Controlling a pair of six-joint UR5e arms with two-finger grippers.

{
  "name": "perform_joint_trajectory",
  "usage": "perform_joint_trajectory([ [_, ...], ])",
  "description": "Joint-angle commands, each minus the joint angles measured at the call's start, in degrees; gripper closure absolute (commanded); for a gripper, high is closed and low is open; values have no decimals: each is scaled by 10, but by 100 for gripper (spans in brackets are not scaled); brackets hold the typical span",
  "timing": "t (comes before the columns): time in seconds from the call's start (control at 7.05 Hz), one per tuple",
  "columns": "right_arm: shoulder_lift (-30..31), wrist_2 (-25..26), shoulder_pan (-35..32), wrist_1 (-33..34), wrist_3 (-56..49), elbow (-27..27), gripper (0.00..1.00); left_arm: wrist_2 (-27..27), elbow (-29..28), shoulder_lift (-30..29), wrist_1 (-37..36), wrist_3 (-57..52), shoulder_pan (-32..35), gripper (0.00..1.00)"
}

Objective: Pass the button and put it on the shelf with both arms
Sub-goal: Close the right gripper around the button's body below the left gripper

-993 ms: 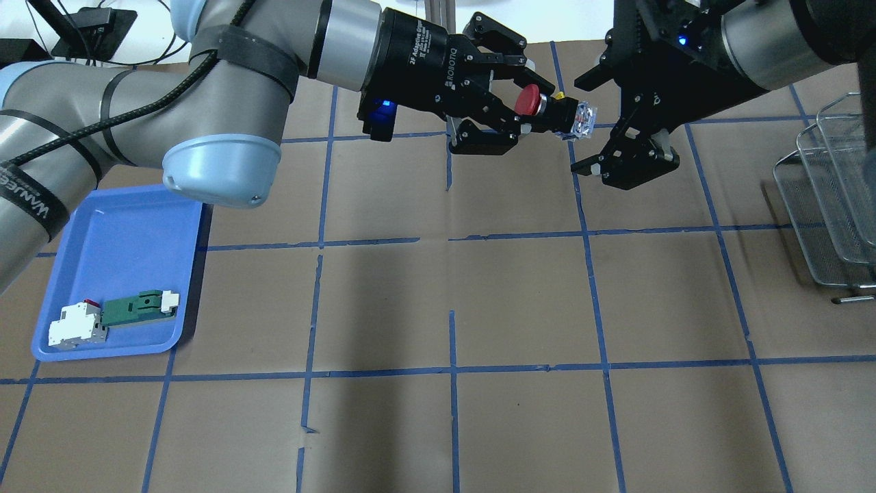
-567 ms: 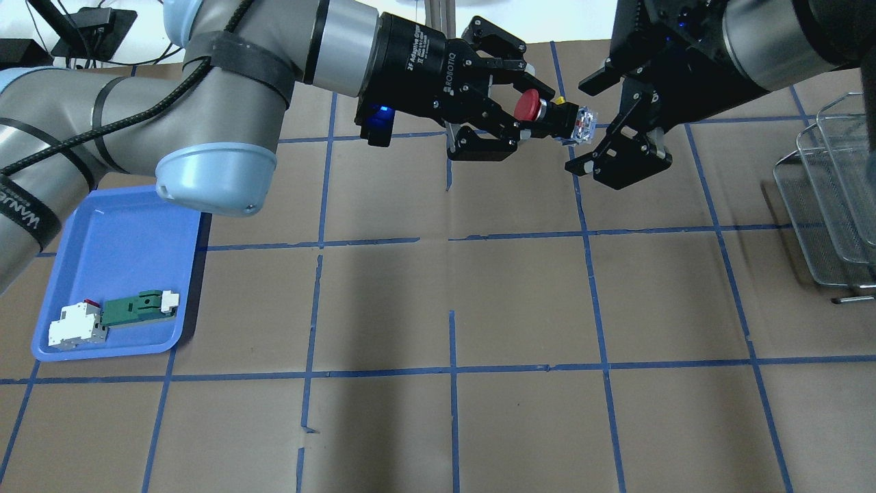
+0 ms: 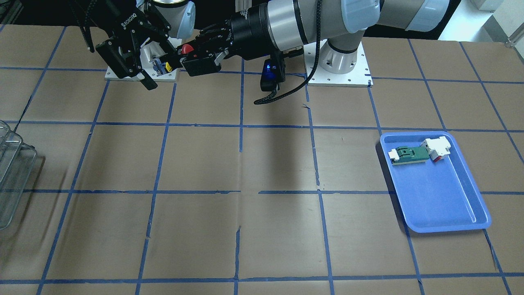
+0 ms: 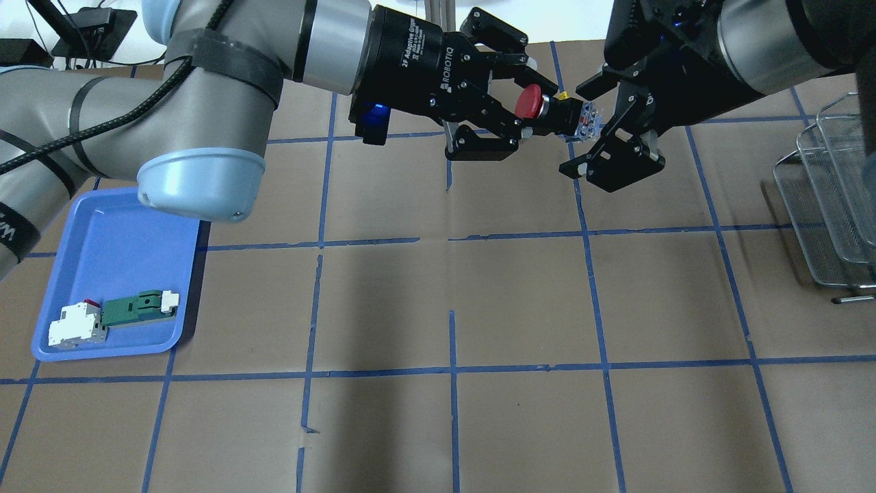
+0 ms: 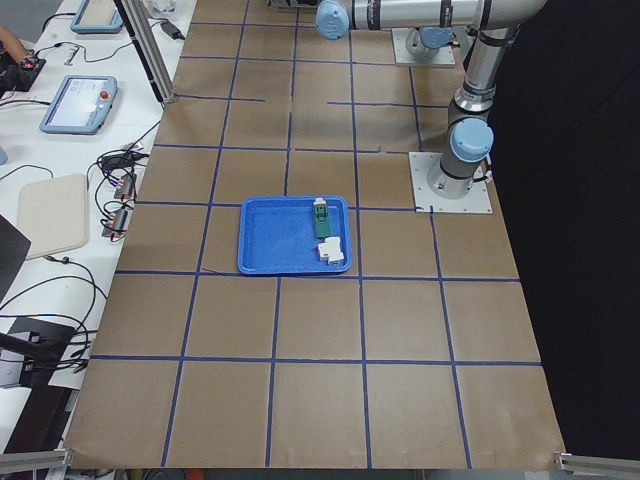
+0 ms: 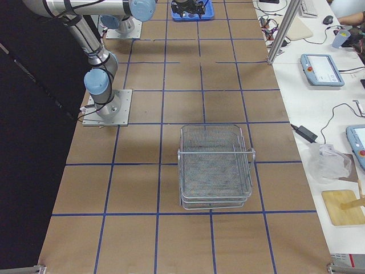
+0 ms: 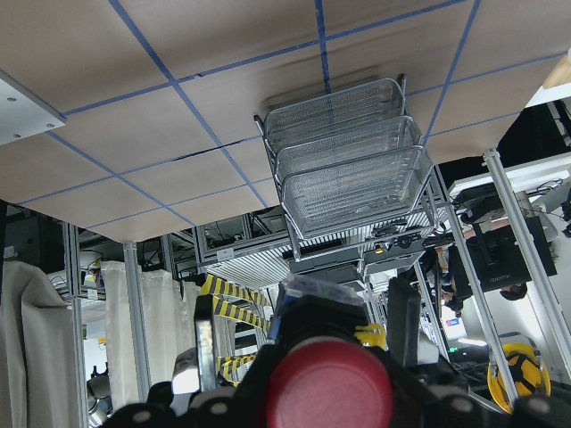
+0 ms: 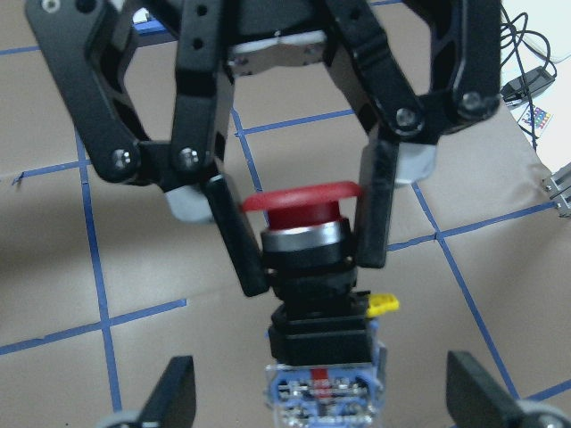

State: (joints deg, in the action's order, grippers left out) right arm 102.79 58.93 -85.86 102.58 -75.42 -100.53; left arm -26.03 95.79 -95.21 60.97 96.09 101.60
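Observation:
I expect the button (image 3: 186,48) to come along whole when I carry it by its terminal end, because its red cap, black body and rear terminal end (image 3: 160,66) sit tight in line.
The button (image 4: 528,101), with a red cap and black body, is held level above the table's far side. My left gripper (image 4: 539,109) is shut on its body just behind the cap. My right gripper (image 4: 578,127) is open, and its fingers straddle the button's rear terminal end without touching it. In the right wrist view the button (image 8: 303,214) sits between the left gripper's fingers (image 8: 370,214), and my right fingertips (image 8: 174,392) stand wide apart. In the front-facing view the button (image 3: 187,49) is between both grippers. The wire shelf (image 4: 831,198) stands at the right edge, but near the middle in the right-side view (image 6: 215,165).
A blue tray (image 4: 116,239) at the near left holds a green-and-white part (image 4: 137,307) and a white-and-red block (image 4: 75,325). Brown paper with blue tape lines covers the table. The arms' base plates (image 3: 337,78) are at the robot's side.
My right gripper has moved left toward the button, and its open fingers now flank the button's rear end. My left arm has shifted slightly, still holding the button.

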Motion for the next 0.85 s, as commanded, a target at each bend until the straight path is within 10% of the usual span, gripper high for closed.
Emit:
perform_joint_trajectory([
  [0.0, 18, 0, -1, -1, -1, 0, 10, -1, 4, 9, 0, 0, 2, 82],
  [0.28, 23, 0, -2, -4, -1, 0, 10, 0, 12, 18, -1, 0, 2, 78],
  [0.71, 24, 1, -3, -4, -2, 0, 87, 0, 14, 26, 0, 0, 2, 76],
])
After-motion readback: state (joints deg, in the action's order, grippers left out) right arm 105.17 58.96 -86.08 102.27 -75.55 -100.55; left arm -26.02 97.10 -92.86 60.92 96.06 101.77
